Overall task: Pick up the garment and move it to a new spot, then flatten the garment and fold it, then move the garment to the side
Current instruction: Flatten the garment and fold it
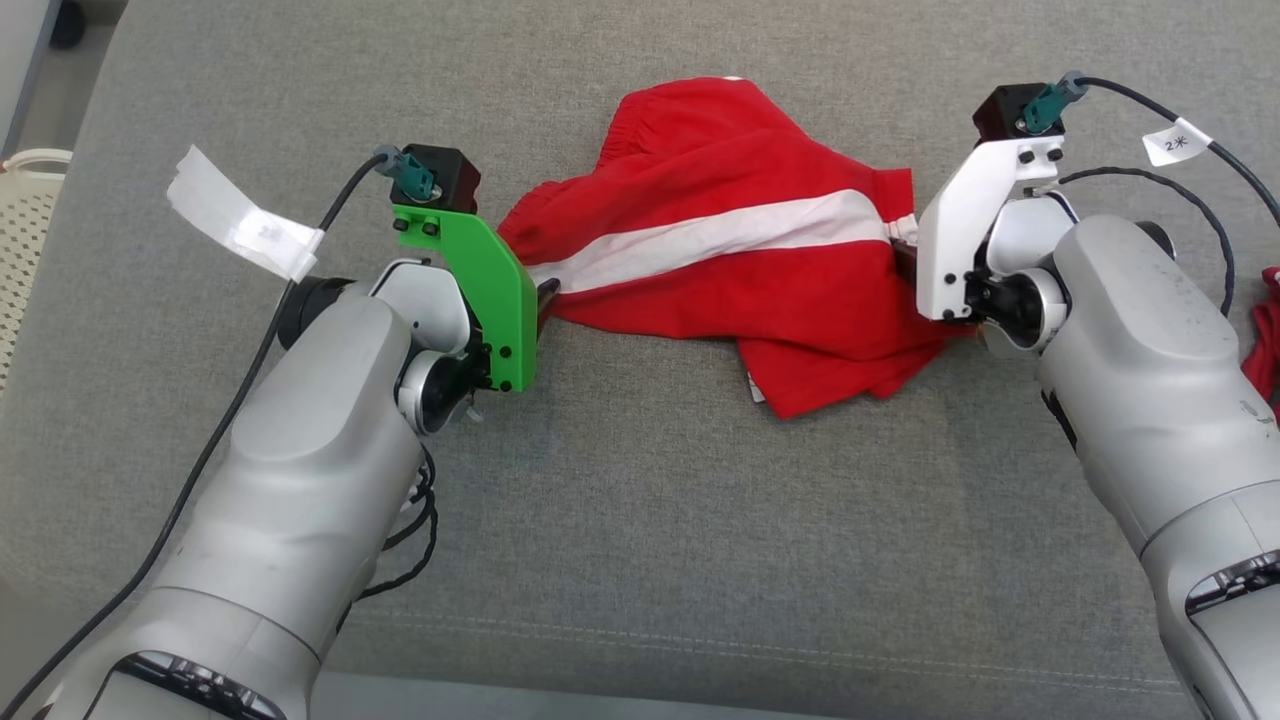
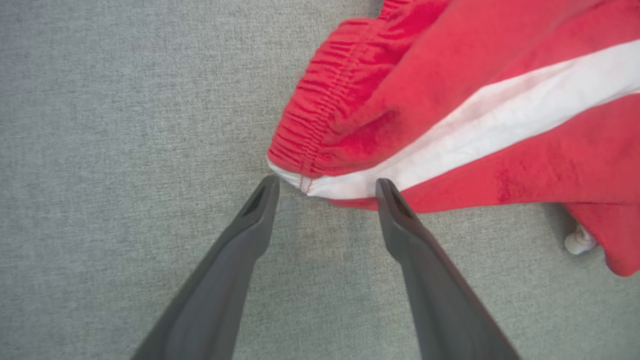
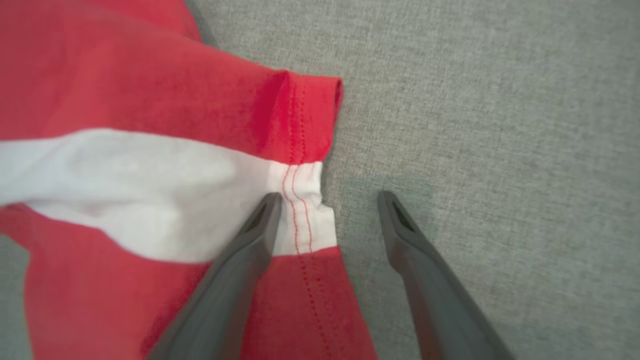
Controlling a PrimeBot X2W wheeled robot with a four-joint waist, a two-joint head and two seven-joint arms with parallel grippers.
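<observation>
Red cloth is lying on both sides of the white stripe (image 1: 720, 240), so the garment (image 1: 732, 168) will fold along the stripe into a straight edge when I pull.
The garment (image 1: 740, 270) is a pair of red shorts with a white side stripe, lying rumpled on the grey cushion, stretched left to right. My left gripper (image 2: 325, 187) stands open just short of the waistband end (image 2: 305, 150), its fingertips apart and holding nothing. At the opposite end, my right gripper (image 3: 327, 200) is open over the hemmed leg edge (image 3: 305, 210). One fingertip rests above the white stripe, the other over bare cushion. In the head view, the left gripper (image 1: 545, 300) sits behind a green bracket and the right gripper (image 1: 905, 255) behind a white one.
The grey fabric cushion (image 1: 640, 500) stretches wide in front of the garment. A cream perforated basket (image 1: 25, 230) stands past the cushion's left edge. Another red cloth (image 1: 1268, 330) peeks in at the right edge. A bit of the other leg's white stripe peeks out from under the shorts.
</observation>
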